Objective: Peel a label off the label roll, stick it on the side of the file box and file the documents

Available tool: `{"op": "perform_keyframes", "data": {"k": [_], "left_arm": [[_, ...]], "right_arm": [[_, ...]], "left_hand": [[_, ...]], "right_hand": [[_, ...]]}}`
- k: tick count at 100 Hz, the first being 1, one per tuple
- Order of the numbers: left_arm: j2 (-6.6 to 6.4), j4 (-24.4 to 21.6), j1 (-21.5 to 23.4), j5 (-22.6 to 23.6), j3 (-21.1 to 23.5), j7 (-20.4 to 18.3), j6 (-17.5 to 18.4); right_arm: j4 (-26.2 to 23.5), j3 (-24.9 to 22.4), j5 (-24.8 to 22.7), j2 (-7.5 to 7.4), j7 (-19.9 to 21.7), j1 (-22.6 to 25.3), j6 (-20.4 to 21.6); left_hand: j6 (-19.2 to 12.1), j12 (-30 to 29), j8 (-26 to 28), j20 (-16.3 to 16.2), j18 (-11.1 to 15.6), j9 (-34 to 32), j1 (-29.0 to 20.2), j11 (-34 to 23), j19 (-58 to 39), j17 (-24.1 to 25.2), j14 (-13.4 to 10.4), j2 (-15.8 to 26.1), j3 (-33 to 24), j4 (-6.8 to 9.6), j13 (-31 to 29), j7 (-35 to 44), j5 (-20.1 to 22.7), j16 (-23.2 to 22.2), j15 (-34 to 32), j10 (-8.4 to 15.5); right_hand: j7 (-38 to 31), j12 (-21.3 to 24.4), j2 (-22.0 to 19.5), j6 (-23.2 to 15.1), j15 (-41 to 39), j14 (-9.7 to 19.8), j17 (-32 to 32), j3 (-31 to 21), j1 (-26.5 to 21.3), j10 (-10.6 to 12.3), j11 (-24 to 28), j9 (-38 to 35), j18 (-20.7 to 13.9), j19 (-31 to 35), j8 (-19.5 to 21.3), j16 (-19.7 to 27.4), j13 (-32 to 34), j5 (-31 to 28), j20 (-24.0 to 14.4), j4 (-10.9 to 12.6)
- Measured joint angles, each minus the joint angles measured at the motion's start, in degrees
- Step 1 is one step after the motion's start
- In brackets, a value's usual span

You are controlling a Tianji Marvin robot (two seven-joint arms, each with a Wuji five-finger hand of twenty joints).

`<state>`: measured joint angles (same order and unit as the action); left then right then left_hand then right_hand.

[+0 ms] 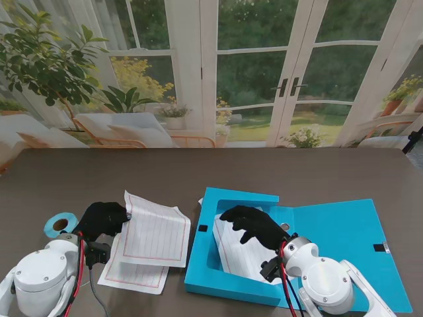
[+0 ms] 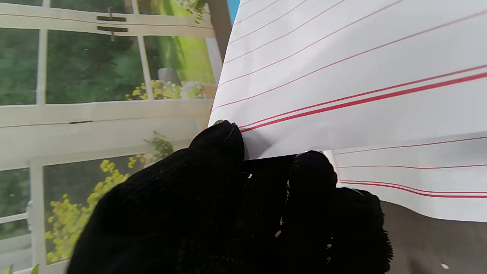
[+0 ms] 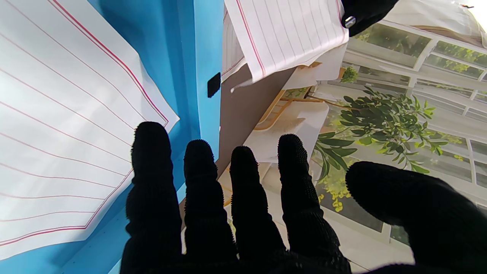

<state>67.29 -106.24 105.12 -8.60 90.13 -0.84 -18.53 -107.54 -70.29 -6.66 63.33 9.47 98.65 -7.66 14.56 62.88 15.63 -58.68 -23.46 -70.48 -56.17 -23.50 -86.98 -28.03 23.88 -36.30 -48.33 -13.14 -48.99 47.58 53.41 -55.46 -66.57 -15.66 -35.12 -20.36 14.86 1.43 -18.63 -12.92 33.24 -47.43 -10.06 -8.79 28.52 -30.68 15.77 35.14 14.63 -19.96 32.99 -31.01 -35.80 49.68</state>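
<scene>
The lined document (image 1: 157, 228) stays spread out while the robot's left gripper pinches its edge (image 1: 128, 216), so it will stand upright when the robot raises it between both grippers.
The blue file box (image 1: 231, 281) lies open on the table, its lid (image 1: 344, 244) spread to the right. Lined sheets (image 1: 238, 254) lie inside it, also seen in the right wrist view as lined sheets (image 3: 57, 152). My right hand (image 1: 254, 226) hovers over them, fingers (image 3: 243, 182) spread, holding nothing. My left hand (image 1: 100, 220) is shut on the edge of a lined document (image 1: 157, 231), lifted off another sheet (image 1: 132, 272); the left wrist view shows the document (image 2: 342, 76) pinched between my fingers (image 2: 224, 144). The blue label roll (image 1: 59, 224) sits left of that hand.
The dark table (image 1: 264, 172) stretches far from me toward a garden-window backdrop (image 1: 251, 72). A black clasp (image 1: 379, 247) sits on the lid's right part.
</scene>
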Motion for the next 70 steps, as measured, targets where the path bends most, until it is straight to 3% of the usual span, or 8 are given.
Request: {"op": "perform_keyframes", "data": {"k": [41,49,60,70], "left_arm": [[-0.01,-2.6,-2.7,-5.5,-0.7,-0.4,2.3],[-0.02,-3.2,-3.7,-5.9,-1.5,-0.5,2.5],[-0.07,-3.8,-5.0,-6.4,-2.6,-1.1,2.7],[-0.08,-4.3,-5.9,-7.9,-3.4,-1.5,3.2]], "right_arm": [[0.0,0.1,0.9,0.26,-0.9,0.0,-0.6],[0.0,0.1,2.2,0.5,-1.8,0.0,-1.2],[-0.2,0.1,3.1,0.84,-2.3,-0.1,-2.8],[-0.3,0.0,3.4,0.98,-2.2,-0.4,-4.4]], "left_hand": [[0.4,0.1,0.1,-0.6,-0.6,0.0,0.0,0.0,0.0,0.0,0.5,0.0,0.0,0.0,0.0,0.0,0.0,0.0,0.0,-0.4],[0.4,0.1,0.2,-0.7,-0.6,0.0,0.0,0.0,0.0,0.0,0.5,0.0,0.0,0.01,0.0,0.0,0.0,0.0,0.0,-0.4],[0.4,0.1,0.2,-0.7,-0.6,0.0,0.0,0.0,0.0,0.0,0.5,0.0,0.0,0.01,0.0,0.0,0.0,-0.1,0.0,-0.4],[0.4,0.1,0.3,-0.8,-0.6,0.0,0.0,0.0,0.0,0.1,0.5,0.0,0.0,0.01,0.0,0.0,0.0,-0.1,0.0,-0.4]], "right_hand": [[0.0,0.0,0.0,0.4,0.0,-0.2,0.0,0.1,0.0,0.0,0.0,-0.1,0.0,0.0,0.0,0.0,0.0,0.0,0.0,0.0],[0.0,0.0,-3.0,0.4,0.0,-0.8,0.0,1.3,1.9,0.0,0.0,-0.1,0.0,0.0,-0.1,0.0,0.0,0.0,0.0,0.0],[0.0,0.1,-8.4,0.4,0.0,-0.8,0.0,1.5,9.0,-0.1,0.0,-0.2,0.0,0.0,-0.7,0.0,0.0,0.0,0.0,-4.3],[0.0,0.1,-10.8,1.0,0.3,-1.5,0.0,2.1,9.8,-0.4,0.0,-0.2,0.1,0.0,-0.7,0.0,0.0,0.0,0.0,-5.0]]}}
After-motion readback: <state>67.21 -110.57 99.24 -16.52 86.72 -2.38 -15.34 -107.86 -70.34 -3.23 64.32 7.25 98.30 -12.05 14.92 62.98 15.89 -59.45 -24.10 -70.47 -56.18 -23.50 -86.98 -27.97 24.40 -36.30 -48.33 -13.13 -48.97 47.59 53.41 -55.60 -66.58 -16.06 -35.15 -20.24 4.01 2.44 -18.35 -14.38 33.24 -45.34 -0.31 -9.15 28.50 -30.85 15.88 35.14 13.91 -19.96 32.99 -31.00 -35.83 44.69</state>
